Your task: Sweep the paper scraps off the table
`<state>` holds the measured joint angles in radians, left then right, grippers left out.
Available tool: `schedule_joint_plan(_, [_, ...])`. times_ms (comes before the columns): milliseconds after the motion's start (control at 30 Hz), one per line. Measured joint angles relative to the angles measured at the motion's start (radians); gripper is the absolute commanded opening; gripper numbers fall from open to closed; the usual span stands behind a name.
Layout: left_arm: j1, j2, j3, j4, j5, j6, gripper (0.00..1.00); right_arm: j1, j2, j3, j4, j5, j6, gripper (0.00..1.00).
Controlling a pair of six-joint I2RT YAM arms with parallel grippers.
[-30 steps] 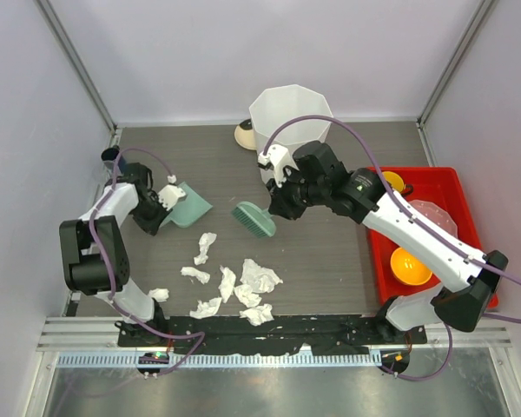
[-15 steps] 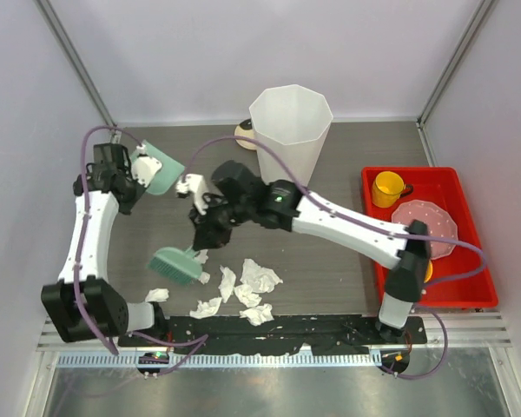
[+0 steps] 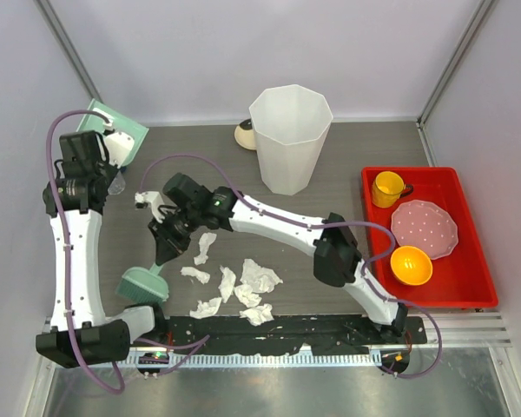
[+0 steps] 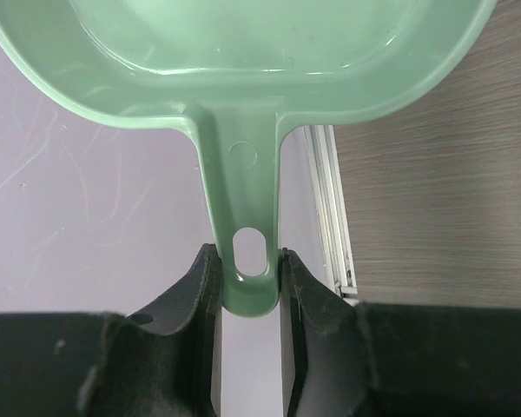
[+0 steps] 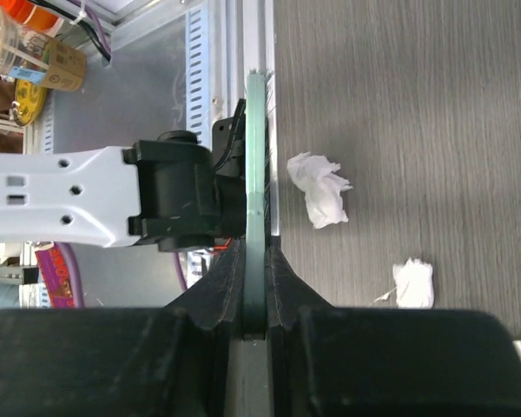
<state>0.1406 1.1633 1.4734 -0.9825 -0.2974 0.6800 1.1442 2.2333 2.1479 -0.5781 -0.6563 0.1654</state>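
My right gripper should carry the brush (image 3: 143, 284) along the table's front edge (image 3: 234, 315) and sweep scraps inward, because the brush is on the dustpan's side of the paper scraps.
Several crumpled white paper scraps (image 3: 259, 278) lie in a loose cluster on the dark wood-grain table (image 3: 365, 148), near its front edge. My right gripper (image 3: 167, 243) reaches far left and is shut on the handle of a green brush (image 3: 141, 283), whose head sits left of the scraps. In the right wrist view the brush (image 5: 257, 174) is edge-on between my fingers (image 5: 257, 287), with two scraps (image 5: 321, 189) to its right. My left gripper (image 3: 104, 146) is raised at the back left, shut on the handle of a green dustpan (image 3: 113, 129). The pan (image 4: 243, 52) fills the left wrist view above the gripper (image 4: 250, 278).
A tall white faceted bin (image 3: 290, 135) stands at the back centre, with a small beige object (image 3: 243, 133) behind it. A red tray (image 3: 469, 291) at the right holds a yellow cup (image 3: 387, 187), a pink plate (image 3: 425, 228) and an orange bowl (image 3: 411, 265). A metal rail (image 3: 269, 334) runs along the front.
My right arm has swung the brush from the table's middle to the front left, past the scraps. My left arm has lifted the dustpan off the table, up toward the back-left corner.
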Motion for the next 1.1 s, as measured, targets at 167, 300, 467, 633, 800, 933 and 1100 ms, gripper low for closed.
schedule_joint_plan(167, [0.0, 0.0, 0.002, -0.031, -0.005, 0.002, 0.0, -0.015, 0.106, 0.1, -0.017, 0.017, 0.008, 0.01])
schedule_joint_plan(300, [0.0, 0.0, -0.005, -0.036, -0.012, 0.008, 0.0, -0.056, 0.122, 0.09, -0.067, 0.093, -0.003, 0.01])
schedule_joint_plan(467, [0.0, 0.0, -0.022, -0.048, -0.013, 0.009, 0.0, -0.156, 0.074, -0.001, -0.077, 0.167, -0.016, 0.01])
schedule_joint_plan(633, [0.0, 0.0, -0.035, -0.05, 0.003, 0.016, 0.0, -0.242, -0.017, -0.084, -0.115, 0.243, -0.046, 0.01])
schedule_joint_plan(800, [0.0, 0.0, -0.095, -0.051, 0.029, 0.03, 0.0, -0.253, -0.116, -0.089, -0.162, 0.279, -0.113, 0.01])
schedule_joint_plan(933, [0.0, 0.009, -0.17, -0.045, 0.036, 0.035, 0.0, -0.207, -0.206, -0.089, -0.179, 0.269, -0.176, 0.01])
schedule_joint_plan(1100, [0.0, 0.03, -0.235, -0.029, 0.028, 0.035, 0.0, -0.088, -0.36, -0.132, -0.202, 0.208, -0.273, 0.01])
